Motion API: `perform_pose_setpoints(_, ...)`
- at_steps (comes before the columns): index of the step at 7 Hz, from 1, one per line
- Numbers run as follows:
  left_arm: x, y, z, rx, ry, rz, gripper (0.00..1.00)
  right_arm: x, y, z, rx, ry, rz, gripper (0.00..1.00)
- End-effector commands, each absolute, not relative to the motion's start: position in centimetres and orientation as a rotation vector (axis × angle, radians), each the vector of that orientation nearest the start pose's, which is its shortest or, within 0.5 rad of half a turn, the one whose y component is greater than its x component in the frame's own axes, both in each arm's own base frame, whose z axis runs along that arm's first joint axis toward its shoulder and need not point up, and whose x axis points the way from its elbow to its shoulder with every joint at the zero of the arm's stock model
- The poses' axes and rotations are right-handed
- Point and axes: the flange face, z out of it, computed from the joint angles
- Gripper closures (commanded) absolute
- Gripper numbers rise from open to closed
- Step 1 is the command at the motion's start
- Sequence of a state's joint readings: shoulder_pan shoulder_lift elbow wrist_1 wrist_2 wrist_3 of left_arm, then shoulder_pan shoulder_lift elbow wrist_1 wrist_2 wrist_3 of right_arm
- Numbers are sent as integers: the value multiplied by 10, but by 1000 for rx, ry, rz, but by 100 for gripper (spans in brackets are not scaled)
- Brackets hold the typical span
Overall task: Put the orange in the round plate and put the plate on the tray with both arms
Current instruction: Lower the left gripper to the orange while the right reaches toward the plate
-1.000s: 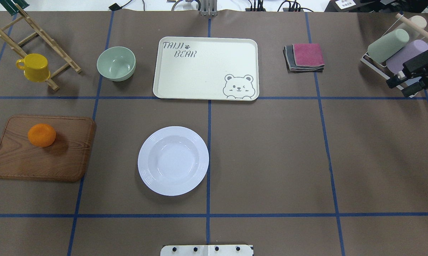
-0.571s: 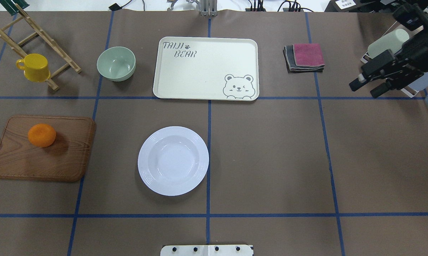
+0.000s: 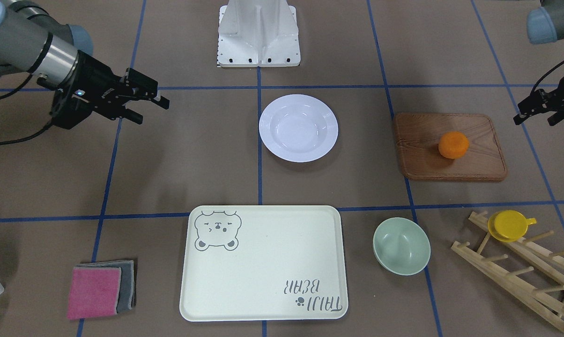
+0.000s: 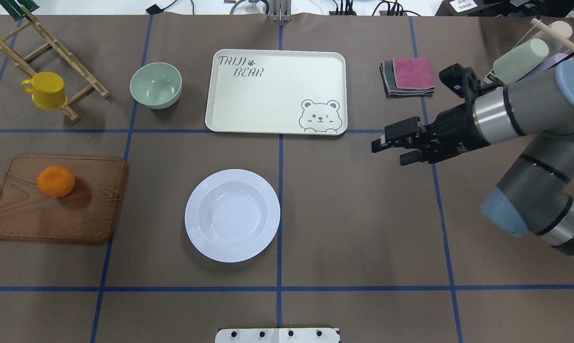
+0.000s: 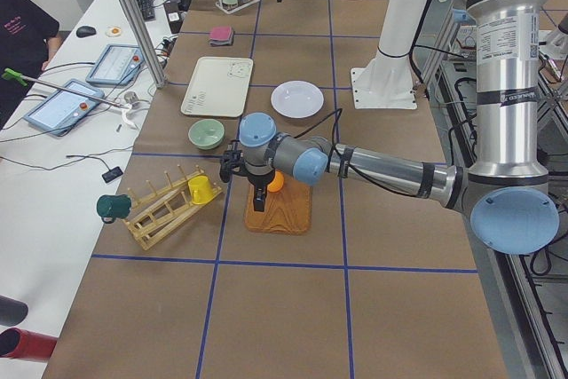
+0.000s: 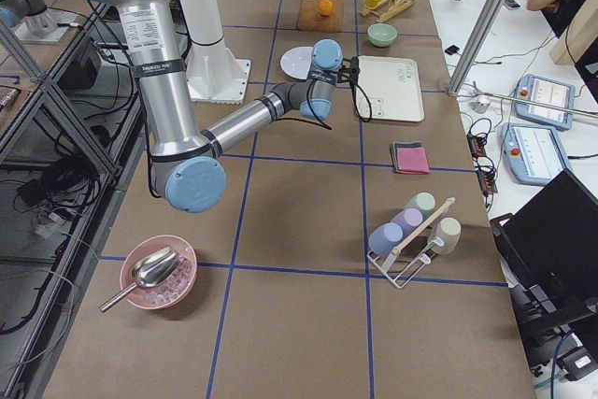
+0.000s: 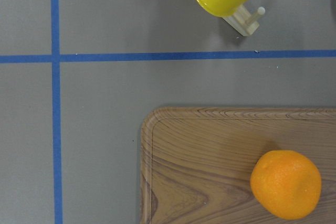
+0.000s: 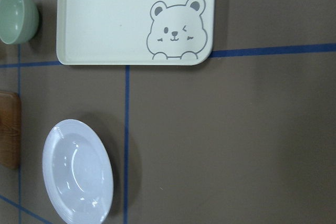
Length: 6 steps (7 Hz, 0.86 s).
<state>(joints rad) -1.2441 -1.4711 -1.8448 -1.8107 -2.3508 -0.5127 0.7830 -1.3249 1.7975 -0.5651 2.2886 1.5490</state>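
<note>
The orange [image 3: 453, 145] is lying free on the brown wooden board [image 3: 484, 138], so the robot's left gripper should stay open and go on moving in until its fingers are on either side of the orange, and then close.
The orange [image 4: 56, 181] rests on a brown wooden board [image 4: 63, 216] at the table's left. It also appears low and right in the left wrist view, orange [image 7: 285, 184]. The white round plate [image 4: 232, 215] stands empty near the middle, in front of the cream bear tray [image 4: 268, 95], which is empty too. My left gripper [image 3: 535, 118] hovers open just outside the board's outer edge, apart from the orange [image 3: 453, 144]. My right gripper [image 4: 389, 150] hangs open and empty over bare table, right of the plate and near the tray's front right corner.
A mint-green bowl [image 4: 155, 85] sits left of the tray. A yellow cup [image 4: 46, 90] hangs on a wooden rack [image 4: 58, 45] at the back left. Folded cloths [image 4: 408, 76] and a wire rack of cups [image 4: 520, 59] are at the back right.
My right arm has swung in from the table's far right edge toward the middle, past the cloths. The orange, plate and tray have not moved.
</note>
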Motion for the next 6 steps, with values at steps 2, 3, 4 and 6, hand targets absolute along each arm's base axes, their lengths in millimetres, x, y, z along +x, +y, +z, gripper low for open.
perform_pose_setpoints(2, 154, -461, 515, 28, 886, -80, 0, -418, -361, 274, 11, -1707, 239, 2)
perform_pose_setpoints(3, 188, -465, 500, 24, 870, -101, 0, -419, -360, 272, 23, -1713, 251, 2)
perform_pose_setpoints(4, 217, -462, 498, 25, 845, -95, 0, -420, -360, 271, 27, -1713, 256, 1)
perform_pose_setpoints(6, 228, -459, 508, 0, 833, -87, 0, -427, -355, 271, 33, -1715, 268, 1)
